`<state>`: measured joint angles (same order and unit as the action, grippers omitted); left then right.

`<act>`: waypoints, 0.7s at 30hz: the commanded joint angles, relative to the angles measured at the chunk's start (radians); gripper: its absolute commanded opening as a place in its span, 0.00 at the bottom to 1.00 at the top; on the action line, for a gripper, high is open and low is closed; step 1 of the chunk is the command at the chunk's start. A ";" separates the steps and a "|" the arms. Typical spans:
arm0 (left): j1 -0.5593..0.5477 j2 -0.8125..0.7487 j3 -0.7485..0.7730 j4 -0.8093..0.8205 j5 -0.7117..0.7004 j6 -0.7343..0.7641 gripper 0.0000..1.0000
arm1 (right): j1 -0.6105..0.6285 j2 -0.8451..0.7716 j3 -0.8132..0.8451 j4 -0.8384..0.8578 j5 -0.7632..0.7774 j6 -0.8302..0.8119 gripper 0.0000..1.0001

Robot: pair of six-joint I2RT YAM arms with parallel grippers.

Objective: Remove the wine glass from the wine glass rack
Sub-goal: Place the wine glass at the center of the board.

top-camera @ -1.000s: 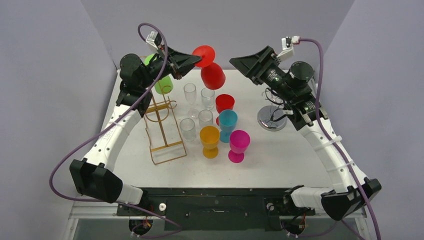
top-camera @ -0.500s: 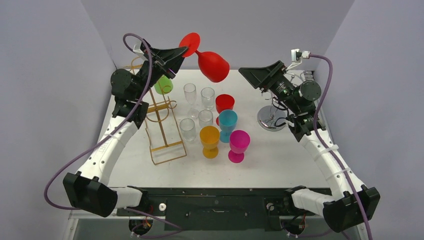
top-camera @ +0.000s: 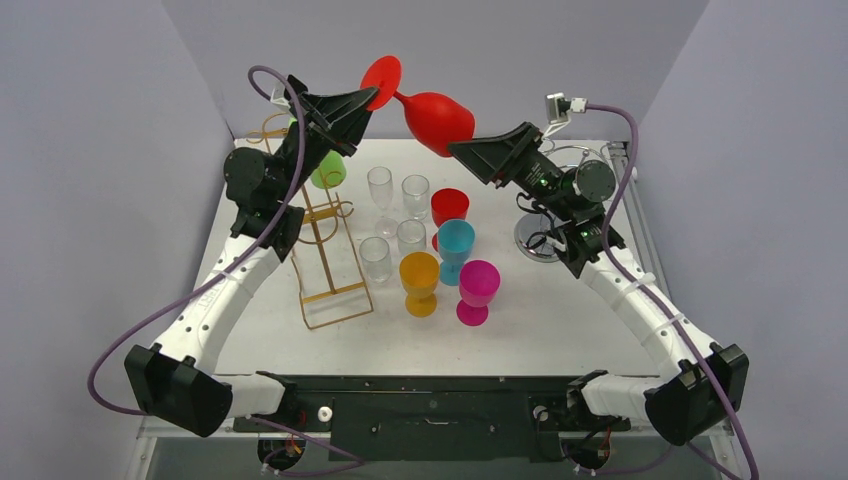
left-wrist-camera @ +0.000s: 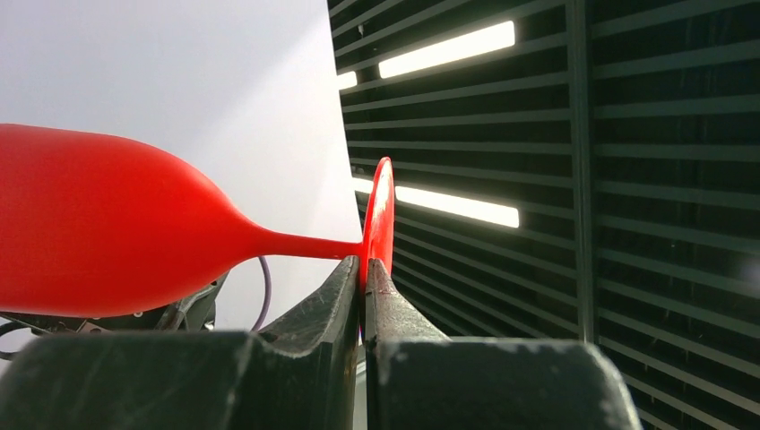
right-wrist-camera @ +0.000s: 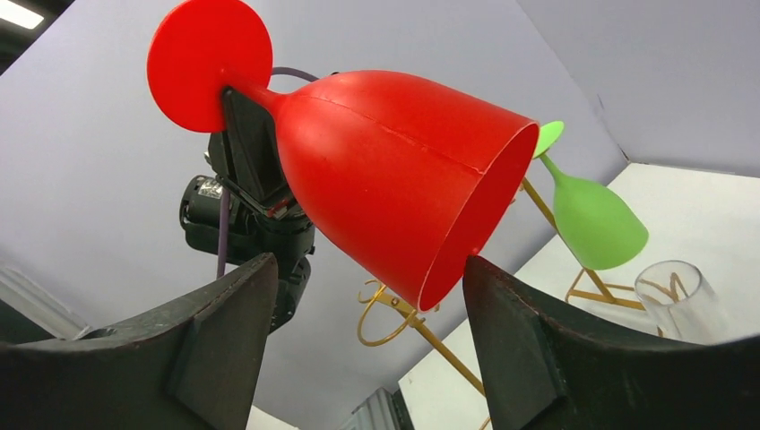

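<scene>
The red wine glass is held by its foot (top-camera: pixel 382 79) in my left gripper, so my right gripper should take the bowl (top-camera: pixel 437 121) to free my left gripper for the green wine glass.
My left gripper (top-camera: pixel 368 98) is shut on the foot of a red wine glass (top-camera: pixel 435 107) and holds it high in the air on its side, bowl toward the right. The foot shows edge-on between the fingers in the left wrist view (left-wrist-camera: pixel 380 219). My right gripper (top-camera: pixel 458 150) is open, its tips just beside the glass's bowl; in the right wrist view the bowl's rim (right-wrist-camera: pixel 484 215) lies between the two spread fingers. The gold wire rack (top-camera: pixel 322 240) stands at the table's left with a green wine glass (top-camera: pixel 326 168) hanging on it.
Several clear glasses (top-camera: pixel 380 185) and coloured plastic goblets, red (top-camera: pixel 449 207), teal (top-camera: pixel 456 240), orange (top-camera: pixel 419 275), pink (top-camera: pixel 478 285), stand mid-table. A round silver object (top-camera: pixel 542 238) sits under the right arm. Grey walls enclose the table.
The left gripper has lifted the red glass up and tipped it sideways toward the right. The right arm has swung left and its open gripper has come up to the bowl.
</scene>
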<state>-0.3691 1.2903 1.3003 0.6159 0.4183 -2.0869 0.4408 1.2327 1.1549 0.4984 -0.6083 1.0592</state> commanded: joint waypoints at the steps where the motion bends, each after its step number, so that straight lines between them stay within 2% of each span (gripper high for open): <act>1: -0.021 -0.013 0.004 0.121 -0.035 -0.071 0.00 | 0.024 0.007 0.056 0.185 -0.015 0.023 0.69; 7: -0.039 -0.026 -0.020 0.156 -0.066 -0.103 0.00 | 0.040 0.041 0.058 0.380 -0.022 0.129 0.62; 13: -0.066 -0.021 -0.029 0.186 -0.083 -0.125 0.00 | 0.055 0.072 0.085 0.479 -0.012 0.190 0.53; 17: -0.080 -0.021 -0.034 0.198 -0.085 -0.123 0.00 | 0.060 0.080 0.098 0.504 0.002 0.207 0.37; 21: -0.082 -0.035 -0.046 0.200 -0.089 -0.097 0.11 | 0.061 0.060 0.091 0.493 0.018 0.193 0.15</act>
<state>-0.4408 1.2827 1.2701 0.7742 0.3161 -2.1059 0.4854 1.3228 1.1973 0.8974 -0.6117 1.2655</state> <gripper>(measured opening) 0.076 0.246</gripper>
